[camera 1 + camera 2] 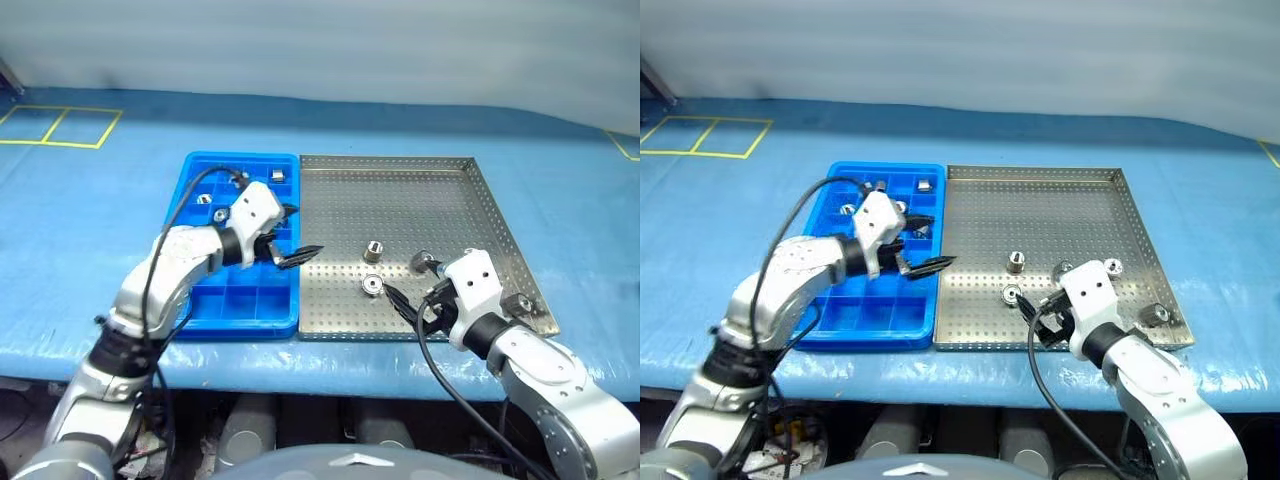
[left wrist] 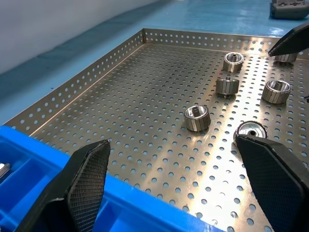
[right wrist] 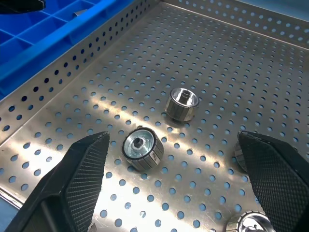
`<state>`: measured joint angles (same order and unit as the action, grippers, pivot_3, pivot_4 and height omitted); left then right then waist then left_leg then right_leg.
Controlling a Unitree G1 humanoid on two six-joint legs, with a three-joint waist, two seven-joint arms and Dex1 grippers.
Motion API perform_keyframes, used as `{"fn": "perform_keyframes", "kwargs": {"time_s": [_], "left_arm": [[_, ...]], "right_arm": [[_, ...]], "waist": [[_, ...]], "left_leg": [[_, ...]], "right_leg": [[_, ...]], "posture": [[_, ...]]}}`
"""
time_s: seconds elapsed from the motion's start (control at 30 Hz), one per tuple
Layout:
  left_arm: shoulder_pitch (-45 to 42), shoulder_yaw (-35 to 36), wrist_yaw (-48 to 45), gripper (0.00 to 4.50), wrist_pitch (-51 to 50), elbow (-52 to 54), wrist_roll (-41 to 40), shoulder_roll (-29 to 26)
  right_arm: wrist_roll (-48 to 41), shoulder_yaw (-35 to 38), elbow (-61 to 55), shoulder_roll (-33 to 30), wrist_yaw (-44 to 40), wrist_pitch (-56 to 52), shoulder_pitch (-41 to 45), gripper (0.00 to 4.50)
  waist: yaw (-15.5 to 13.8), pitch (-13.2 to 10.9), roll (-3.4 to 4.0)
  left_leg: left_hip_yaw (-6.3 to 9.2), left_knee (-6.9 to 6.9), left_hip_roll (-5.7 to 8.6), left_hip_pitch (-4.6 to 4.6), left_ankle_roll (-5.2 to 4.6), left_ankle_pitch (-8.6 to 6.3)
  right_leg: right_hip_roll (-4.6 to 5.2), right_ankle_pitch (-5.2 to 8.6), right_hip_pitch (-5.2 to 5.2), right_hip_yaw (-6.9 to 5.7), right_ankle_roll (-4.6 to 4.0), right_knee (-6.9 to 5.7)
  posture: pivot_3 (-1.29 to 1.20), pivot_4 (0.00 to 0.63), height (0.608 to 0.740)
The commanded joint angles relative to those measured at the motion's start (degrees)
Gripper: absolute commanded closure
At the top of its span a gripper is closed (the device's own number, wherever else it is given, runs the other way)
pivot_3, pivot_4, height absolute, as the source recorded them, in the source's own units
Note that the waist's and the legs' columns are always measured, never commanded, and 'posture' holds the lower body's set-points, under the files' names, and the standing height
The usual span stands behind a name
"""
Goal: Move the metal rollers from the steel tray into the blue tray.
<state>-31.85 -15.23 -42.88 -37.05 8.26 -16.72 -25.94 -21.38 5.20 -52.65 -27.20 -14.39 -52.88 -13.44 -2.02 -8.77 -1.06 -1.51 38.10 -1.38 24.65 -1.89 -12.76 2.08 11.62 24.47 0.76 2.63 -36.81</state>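
Note:
My left gripper should keep moving toward the upright roller (image 1: pixel 373 252), as it stands clear of its neighbours and the way there is open, and then close around its sides (image 1: pixel 373 256).
The steel tray (image 1: pixel 420 190) lies right of the blue tray (image 1: pixel 240 305), their sides touching. Several metal rollers rest on the steel tray's near half, among them one upright (image 1: pixel 375 250), one standing with its open face up and one at the near right corner (image 1: pixel 518 303). Several more sit in the blue tray's far compartments (image 1: pixel 279 175). My left gripper (image 1: pixel 291 234) hangs open and empty over the blue tray's right edge, pointing toward the steel tray. My right gripper (image 1: pixel 414 299) stands open and empty at the steel tray's near edge, just short of the roller (image 3: pixel 142 148) standing with its open face up.
Both trays sit on a blue-covered table (image 1: pixel 100 230); its front edge runs just below them. Yellow tape squares (image 1: pixel 60 125) mark the far left. A black cable (image 1: pixel 175 215) loops over the left arm above the blue tray.

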Motion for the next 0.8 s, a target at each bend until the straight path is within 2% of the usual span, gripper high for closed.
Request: {"fn": "perform_keyframes", "kwargs": {"time_s": [0.03, 0.1, 0.23, 0.5, 0.8], "left_arm": [[-6.1, -3.3, -0.5, 0.0, 1.0, -6.2, 2.8, 3.5], [-8.3, -4.3, -1.1, 0.0, 2.1, -9.8, 3.7, 5.4], [-14.5, -7.1, -0.9, 0.0, 7.7, -22.8, 7.4, 12.9], [-21.0, -6.5, 2.9, 0.0, 15.9, -44.3, 12.7, 23.6], [-22.8, -7.8, 3.4, 0.0, 19.3, -55.5, 18.7, 27.0]], "right_arm": [[0.6, 1.5, -3.9, 0.8, 1.3, 1.3, -1.8, 0.02], [0.8, 1.7, -4.6, 1.2, 1.7, 1.4, -2.7, 0.02], [1.6, 1.9, -7.0, 2.8, 3.6, 1.6, -5.8, 0.02], [1.9, 1.2, -7.3, 3.7, 7.1, 5.6, -10.2, 0.02], [1.4, 0.3, -7.3, 3.4, 9.8, 8.7, -12.3, 0.02]], "waist": [[0.4, 0.0, 0.0], [0.9, 0.0, 0.02], [1.4, 0.0, 0.02], [3.6, 0.0, 0.01], [4.7, 0.0, 0.01]], "left_leg": [[0.0, 0.0, 0.14, -0.01, 0.0, 0.0], [0.03, -0.02, 0.16, 0.0, 0.0, 0.0], [0.04, -0.02, 0.15, -0.02, 0.0, 0.0], [-0.03, 0.02, 0.16, 0.0, -0.03, -0.02], [-0.07, 0.01, 0.11, -0.03, -0.03, -0.02]], "right_leg": [[-0.02, 0.0, 0.0, 0.01, 0.0, 0.0], [-0.05, 0.0, 0.01, 0.01, 0.0, 0.0], [-0.11, 0.01, 0.0, 0.05, -0.01, -0.02], [-0.12, -0.03, 0.04, 0.2, 0.05, -0.01], [-0.14, -0.04, 0.05, 0.25, 0.06, -0.02]], "posture": [[-0.01, 0.15, 0.74], [-0.02, 0.15, 0.74], [-0.07, 0.15, 0.74], [-0.13, 0.15, 0.74], [-0.17, 0.15, 0.74]]}}
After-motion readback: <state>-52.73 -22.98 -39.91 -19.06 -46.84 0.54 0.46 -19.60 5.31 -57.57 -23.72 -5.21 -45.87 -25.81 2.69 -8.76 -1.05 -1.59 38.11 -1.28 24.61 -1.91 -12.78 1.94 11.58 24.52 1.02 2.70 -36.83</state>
